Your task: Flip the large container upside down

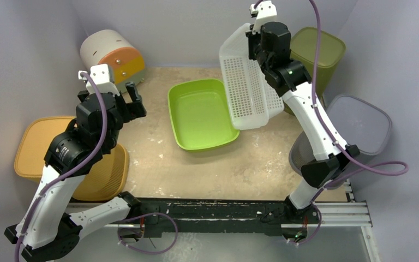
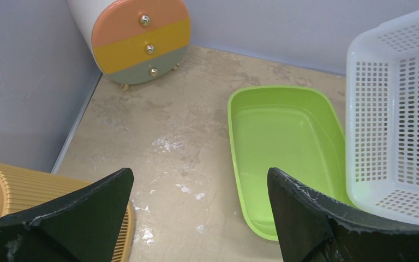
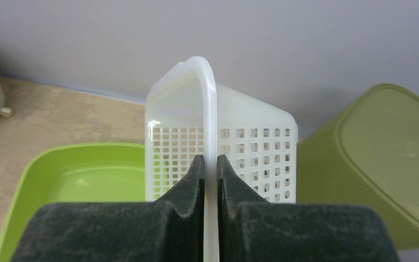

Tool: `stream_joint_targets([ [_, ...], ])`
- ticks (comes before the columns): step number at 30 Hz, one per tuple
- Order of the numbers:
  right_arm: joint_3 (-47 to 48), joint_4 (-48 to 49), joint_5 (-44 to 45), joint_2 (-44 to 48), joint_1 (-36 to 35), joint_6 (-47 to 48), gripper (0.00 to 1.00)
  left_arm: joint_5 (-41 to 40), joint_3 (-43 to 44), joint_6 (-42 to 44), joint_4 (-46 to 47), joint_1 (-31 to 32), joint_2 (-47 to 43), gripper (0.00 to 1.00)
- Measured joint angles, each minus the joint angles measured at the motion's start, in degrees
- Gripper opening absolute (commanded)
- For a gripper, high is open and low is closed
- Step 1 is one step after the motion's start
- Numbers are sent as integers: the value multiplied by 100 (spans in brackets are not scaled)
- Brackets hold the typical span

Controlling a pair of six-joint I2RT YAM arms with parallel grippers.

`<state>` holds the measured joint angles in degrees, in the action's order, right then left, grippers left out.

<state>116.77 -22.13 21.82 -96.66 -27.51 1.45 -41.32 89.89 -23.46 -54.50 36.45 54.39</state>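
The white basket's opening is still facing the green tray, so the robot's right gripper should finish the turn by swinging the basket's held rim over toward the green tray and down.
The large container is a white perforated basket. It hangs tipped on its side above the table's back right, with its opening facing left. Its lower end is by the right rim of a lime green tray. My right gripper is shut on the basket's upper rim, one finger on each side of the thin white edge. My left gripper hovers open over the bare table at the left, with nothing between its fingers. It is well apart from the basket.
The green tray lies upright mid-table. A round drawer unit stands at the back left and a yellow ribbed bin at the left. An olive bin and a grey bin stand at the right.
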Motion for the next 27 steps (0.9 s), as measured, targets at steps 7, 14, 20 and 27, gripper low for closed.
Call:
stream_joint_targets([
  [7,-173,-107,428,483,0,468,0,2,-4,-2,11,0,-83,90],
  [14,-599,2,944,706,-2,1040,0,4,-122,-7,85,0,-111,90],
  [20,-1191,57,1078,706,4,1228,0,22,-269,-13,120,0,-109,90],
  [27,-1814,127,970,658,-13,1145,0,20,-269,-15,127,0,-68,90],
])
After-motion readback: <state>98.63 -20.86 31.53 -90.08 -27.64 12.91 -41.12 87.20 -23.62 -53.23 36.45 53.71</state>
